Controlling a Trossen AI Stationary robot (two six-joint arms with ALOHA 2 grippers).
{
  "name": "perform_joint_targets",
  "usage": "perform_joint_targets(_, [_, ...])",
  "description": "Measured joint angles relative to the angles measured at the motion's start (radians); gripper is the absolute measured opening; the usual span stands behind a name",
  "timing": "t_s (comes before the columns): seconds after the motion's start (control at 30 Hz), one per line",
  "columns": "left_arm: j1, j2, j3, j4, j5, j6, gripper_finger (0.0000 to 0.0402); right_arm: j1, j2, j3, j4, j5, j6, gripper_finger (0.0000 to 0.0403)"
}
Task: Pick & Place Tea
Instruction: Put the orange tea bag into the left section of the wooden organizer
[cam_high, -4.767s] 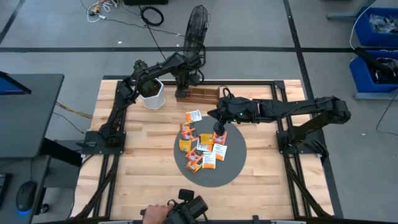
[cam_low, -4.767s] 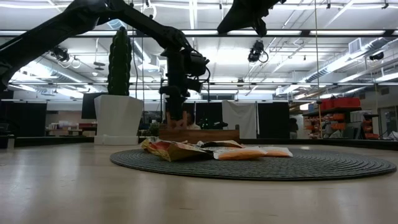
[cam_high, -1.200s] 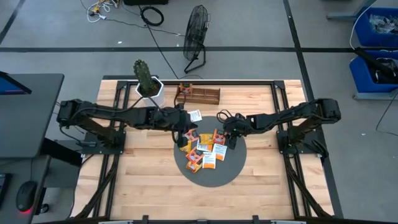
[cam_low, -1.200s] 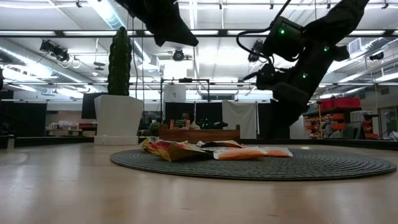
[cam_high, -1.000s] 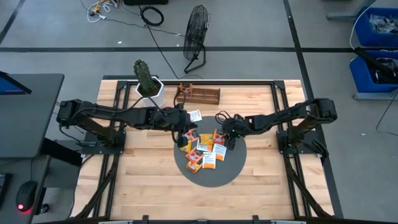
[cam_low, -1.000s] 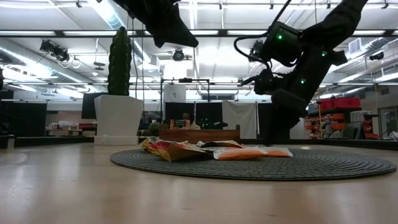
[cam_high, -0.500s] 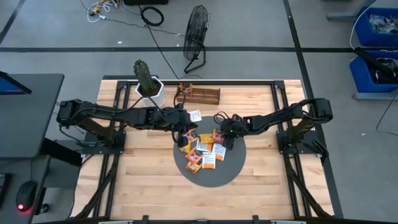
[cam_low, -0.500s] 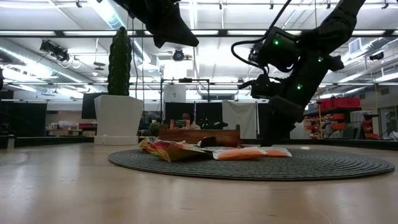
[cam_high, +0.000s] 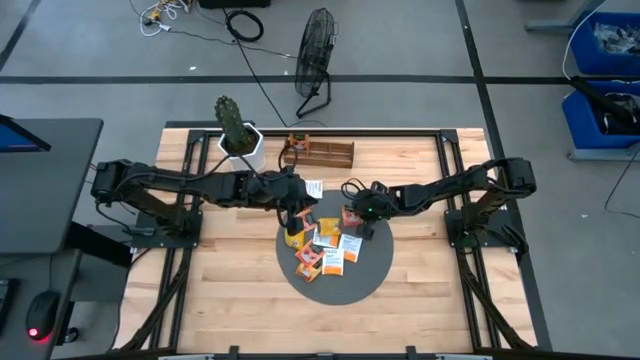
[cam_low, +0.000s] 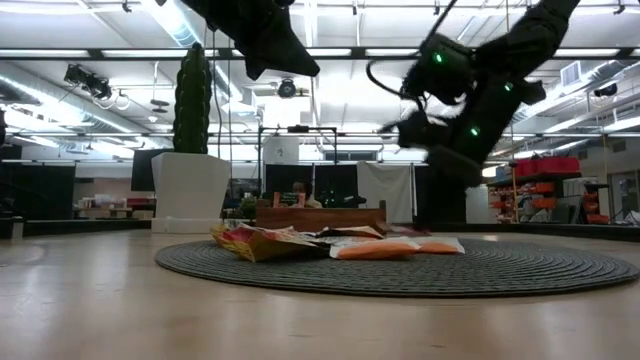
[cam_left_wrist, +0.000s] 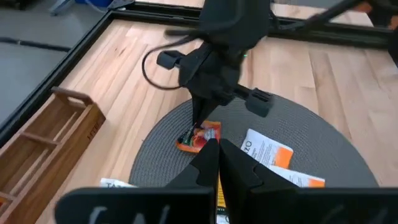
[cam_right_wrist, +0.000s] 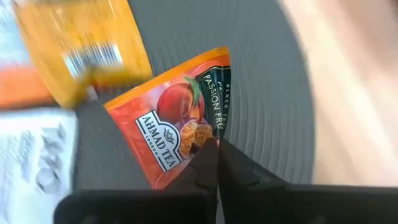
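Next, I raise the sachet and let my left gripper grab its free orange edge (cam_right_wrist: 149, 85), because my right gripper is holding the orange-red sachet crooked near a corner (cam_right_wrist: 216, 128).
Several tea sachets (cam_high: 322, 248), orange, white and red, lie in a loose pile on a round grey disc (cam_high: 365, 275). My right gripper (cam_high: 350, 216) stands over the pile's far right part, shut on an orange-red sachet (cam_right_wrist: 171, 121) that is also visible in the left wrist view (cam_left_wrist: 200, 135). My left gripper (cam_high: 291, 214) hangs shut above the pile's left side with nothing in it; its fingers (cam_left_wrist: 208, 163) are closed. A brown wooden tray (cam_high: 318, 153) sits at the table's far edge. My right gripper pinches the orange-red sachet between its two fingertips at one edge (cam_right_wrist: 200, 144), near a corner. The fingers come from above, slanting in from the table's right. The sachet sits tilted below them (cam_left_wrist: 198, 140); I cannot tell whether it is clear of the disc.
A white pot with a cactus (cam_high: 240, 140) stands at the far left, beside the tray (cam_left_wrist: 43, 134). Bare wood lies near and to both sides of the disc (cam_left_wrist: 323, 149). A black frame edges the table (cam_high: 440, 150).
My right gripper has shut on the orange-red sachet and shifted slightly toward the table's left. The grey disc and its pile of sachets have slid a little to the left with it.
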Motion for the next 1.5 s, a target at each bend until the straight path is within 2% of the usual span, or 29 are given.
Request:
perform_joint_targets(0.2, [0.043,0.0,0.0,0.002,0.019,-0.198,0.0017,0.012,-0.023,0.138,-0.14,0.08,-0.151,0.0002])
perform_joint_targets(0.37, [0.102,0.0,0.0,0.036,0.151,-0.395,0.0022,0.05,-0.03,0.294,-0.219,0.162,-0.36,0.0001])
perform_joint_targets(0.47, [0.138,0.0,0.0,0.064,0.223,-0.506,0.0042,0.071,-0.033,0.373,-0.224,0.196,-0.476,0.0001])
perform_joint_targets(0.6, [0.185,0.0,0.001,0.109,0.339,-0.599,0.0089,0.084,-0.033,0.441,-0.228,0.229,-0.562,0.0001])
perform_joint_targets(0.83, [0.233,0.0,0.001,0.108,0.413,-0.646,0.0183,0.084,-0.033,0.488,-0.222,0.233,-0.648,0.0])
perform_joint_targets(0.97, [0.245,0.0,0.001,0.108,0.417,-0.654,0.0216,0.086,-0.033,0.488,-0.216,0.232,-0.667,0.0])
perform_joint_targets(1.37, [0.297,0.0,0.001,0.104,0.409,-0.657,0.0223,0.116,-0.033,0.488,-0.208,0.226,-0.668,0.0])
perform_joint_targets(1.5, [0.306,0.0,0.001,0.103,0.492,-0.657,0.0223,0.116,-0.033,0.488,-0.205,0.237,-0.671,0.0])
